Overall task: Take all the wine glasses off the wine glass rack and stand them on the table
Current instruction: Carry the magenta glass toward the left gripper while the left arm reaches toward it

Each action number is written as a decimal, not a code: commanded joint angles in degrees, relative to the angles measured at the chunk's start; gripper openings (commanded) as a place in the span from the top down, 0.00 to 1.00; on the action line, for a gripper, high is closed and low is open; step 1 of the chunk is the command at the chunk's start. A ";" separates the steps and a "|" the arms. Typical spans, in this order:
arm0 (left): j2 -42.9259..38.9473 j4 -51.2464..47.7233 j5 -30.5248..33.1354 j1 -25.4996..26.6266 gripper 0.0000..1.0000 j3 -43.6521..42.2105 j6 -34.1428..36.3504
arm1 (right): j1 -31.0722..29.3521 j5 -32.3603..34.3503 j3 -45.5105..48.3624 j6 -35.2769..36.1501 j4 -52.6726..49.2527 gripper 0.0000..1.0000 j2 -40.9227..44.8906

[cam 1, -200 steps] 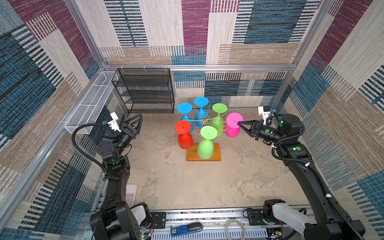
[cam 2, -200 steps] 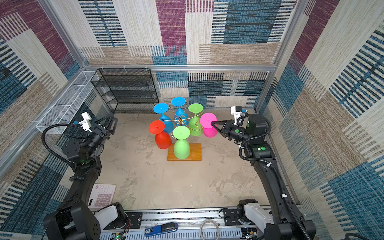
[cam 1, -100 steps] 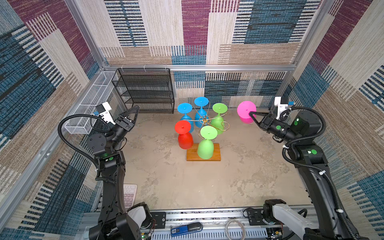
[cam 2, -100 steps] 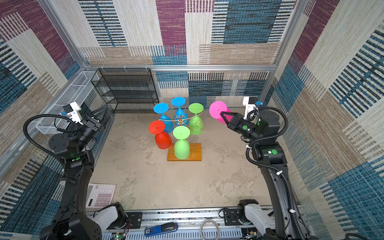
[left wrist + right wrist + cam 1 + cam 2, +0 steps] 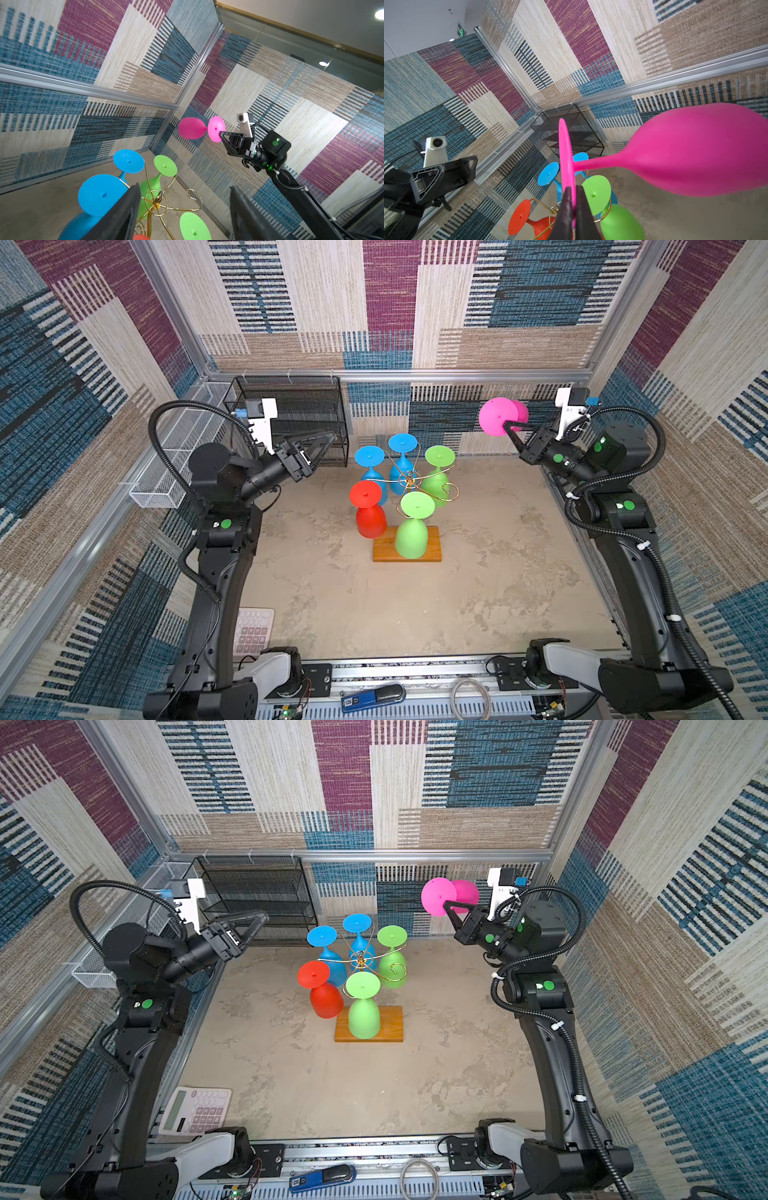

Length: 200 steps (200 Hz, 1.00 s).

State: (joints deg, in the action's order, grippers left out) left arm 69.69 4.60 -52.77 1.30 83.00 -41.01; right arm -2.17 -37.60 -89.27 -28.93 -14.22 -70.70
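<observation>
The pink wine glass's free foot rim (image 5: 485,417) faces the robot's open left gripper (image 5: 336,437), so the right gripper should keep bringing the glass over until the left gripper closes on it.
The wine glass rack (image 5: 409,479) (image 5: 360,960) is a gold wire stand on an orange-brown wooden base (image 5: 432,549), mid-table. Two blue, two green and one red glass hang on it upside down. A pink wine glass (image 5: 496,416) (image 5: 440,895) (image 5: 695,149) is off the rack, high at the back right, lying sideways in the air. My right gripper (image 5: 508,427) (image 5: 572,188) is shut on the rim of its foot disc. My left gripper (image 5: 330,435) (image 5: 185,186) hovers open and empty, left of the rack, pointing at it.
A black mesh shelf unit (image 5: 291,418) stands at the back left, just behind the left gripper. A long white mesh basket (image 5: 174,464) runs along the left wall. A calculator (image 5: 195,1110) lies at the front left. One scroll arm (image 5: 451,491) on the rack's right carries nothing.
My right gripper has pulled the pink glass off the rack, then up and back to the right. The left arm has risen and its jaws have narrowed somewhat.
</observation>
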 commanded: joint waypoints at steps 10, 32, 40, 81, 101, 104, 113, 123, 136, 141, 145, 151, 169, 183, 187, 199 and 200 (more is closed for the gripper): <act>5.54 -6.71 -0.14 4.63 0.37 5.21 6.22 | -1.62 -5.29 -4.01 3.05 2.76 1.00 -2.69; 9.00 -8.08 1.72 9.93 0.37 9.74 9.00 | -4.93 -3.49 -4.75 5.22 3.71 1.00 -3.02; 10.38 -8.79 1.80 11.30 0.37 11.69 9.50 | -5.67 -3.11 -5.17 5.67 3.67 1.00 -3.28; 16.77 -8.82 0.92 17.63 0.39 18.23 9.69 | -8.72 -3.52 -7.32 7.12 2.84 1.00 -4.40; 18.81 -8.80 1.20 20.61 0.40 20.97 10.64 | -10.26 -3.79 -7.89 7.34 2.44 1.00 -4.54; 19.09 -8.82 1.18 20.95 0.40 21.46 10.82 | -10.46 -3.83 -7.92 7.29 2.44 1.00 -4.55; 20.03 -8.74 1.09 22.06 0.42 22.83 11.20 | -11.14 -4.12 -7.89 7.12 2.60 1.00 -4.71; 21.09 -8.86 0.84 22.99 0.43 24.34 11.55 | -11.84 -4.90 -7.79 6.96 2.62 1.00 -4.72; 22.46 -8.82 0.81 23.78 0.45 26.21 11.64 | -12.84 -5.35 -7.79 6.67 2.77 1.00 -4.76; 22.84 -8.77 0.75 23.96 0.46 26.83 11.54 | -13.20 -5.41 -7.80 6.68 2.71 1.00 -4.67; 23.16 -8.82 0.59 24.20 0.46 27.29 11.51 | -13.50 -5.38 -7.82 6.61 2.70 1.00 -4.57; 23.65 -8.74 0.48 24.48 0.47 27.92 11.49 | -13.91 -5.37 -7.76 6.53 2.75 1.00 -4.49; 24.57 -7.33 -0.07 25.36 0.48 28.64 11.03 | -14.92 -5.82 -7.58 6.26 2.99 1.00 -4.31; 25.24 -6.01 -0.61 25.85 0.50 29.12 10.10 | -15.42 -6.49 -7.32 5.75 3.44 1.00 -4.24; 25.46 -5.66 -0.86 26.02 0.50 29.19 9.77 | -15.49 -6.64 -7.15 5.59 3.71 1.00 -4.19; 25.90 -3.73 -1.59 26.27 0.51 29.16 8.28 | -15.88 -6.93 -6.88 5.25 4.09 1.00 -4.16; 25.96 -3.51 -1.70 26.29 0.51 29.15 8.21 | -15.95 -6.94 -6.88 5.23 4.06 1.00 -4.17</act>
State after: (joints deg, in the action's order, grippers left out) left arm 95.00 -3.70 -51.83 27.16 111.55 -31.48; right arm -17.47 -43.35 -96.51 -22.74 -12.97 -75.11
